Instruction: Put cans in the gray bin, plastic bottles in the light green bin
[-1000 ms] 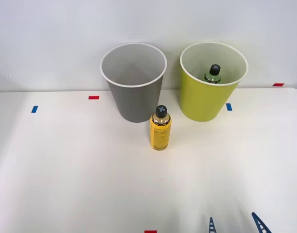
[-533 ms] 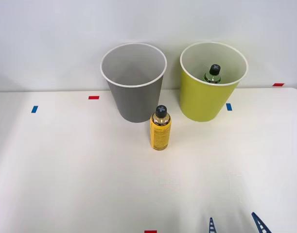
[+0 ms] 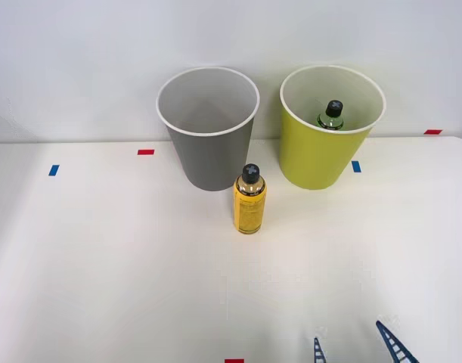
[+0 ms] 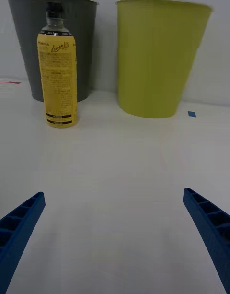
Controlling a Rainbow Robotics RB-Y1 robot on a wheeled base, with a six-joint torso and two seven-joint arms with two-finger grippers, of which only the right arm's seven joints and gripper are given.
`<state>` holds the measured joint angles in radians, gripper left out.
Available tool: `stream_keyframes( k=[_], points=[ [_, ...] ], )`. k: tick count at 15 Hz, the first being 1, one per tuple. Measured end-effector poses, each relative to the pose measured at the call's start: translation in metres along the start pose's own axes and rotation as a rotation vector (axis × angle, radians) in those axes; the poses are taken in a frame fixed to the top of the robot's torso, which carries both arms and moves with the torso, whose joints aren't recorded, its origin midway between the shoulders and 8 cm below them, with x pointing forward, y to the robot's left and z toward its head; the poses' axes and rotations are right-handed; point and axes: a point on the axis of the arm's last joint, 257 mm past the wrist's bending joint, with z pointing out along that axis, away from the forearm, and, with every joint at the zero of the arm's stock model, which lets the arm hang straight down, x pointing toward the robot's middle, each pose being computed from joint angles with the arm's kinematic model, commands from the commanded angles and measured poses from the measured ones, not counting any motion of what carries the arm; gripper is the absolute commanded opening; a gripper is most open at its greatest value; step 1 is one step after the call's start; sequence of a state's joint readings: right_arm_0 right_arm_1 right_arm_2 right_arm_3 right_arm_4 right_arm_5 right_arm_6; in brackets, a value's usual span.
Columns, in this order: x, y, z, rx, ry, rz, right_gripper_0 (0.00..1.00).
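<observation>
The green bottle [image 3: 332, 116] has open space [image 3: 358, 108] all around it in the light green bin, so it will move aside when the robot drops the yellow bottle in.
A yellow-labelled plastic bottle [image 3: 249, 203] [image 4: 57, 73] with a black cap stands upright on the white table, just in front of the gray bin [image 3: 209, 136] [image 4: 36, 44]. The light green bin [image 3: 321, 144] [image 4: 155, 59] stands to the right of the gray one, and a green bottle [image 3: 332, 116] with a black cap rests inside it. My right gripper [image 3: 355, 344] [image 4: 112, 231] is open at the table's near edge, well short of the yellow bottle and to its right, with nothing between its blue ribbed fingers.
Small red tape marks [image 3: 145, 152] and blue tape marks [image 3: 54, 170] dot the table [image 3: 102, 265]. A white wall rises right behind the bins. The table's right edge curves away near a red mark [image 3: 432, 131].
My right gripper has crept a little forward and to the left into the front view. The bottles and bins have not moved.
</observation>
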<state>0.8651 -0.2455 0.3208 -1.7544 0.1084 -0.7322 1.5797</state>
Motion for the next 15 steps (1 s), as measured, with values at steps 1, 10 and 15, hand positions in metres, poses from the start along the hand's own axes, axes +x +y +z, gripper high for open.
stream_keyframes(
  k=[1, 10, 15],
  points=[
    [-0.005, 0.004, 0.004, -0.026, -0.019, 0.002, 1.00],
    [-0.046, 0.045, 0.072, -0.198, -0.162, 0.098, 1.00],
    [-0.056, 0.057, 0.110, -0.222, -0.183, 0.101, 1.00]
  ],
)
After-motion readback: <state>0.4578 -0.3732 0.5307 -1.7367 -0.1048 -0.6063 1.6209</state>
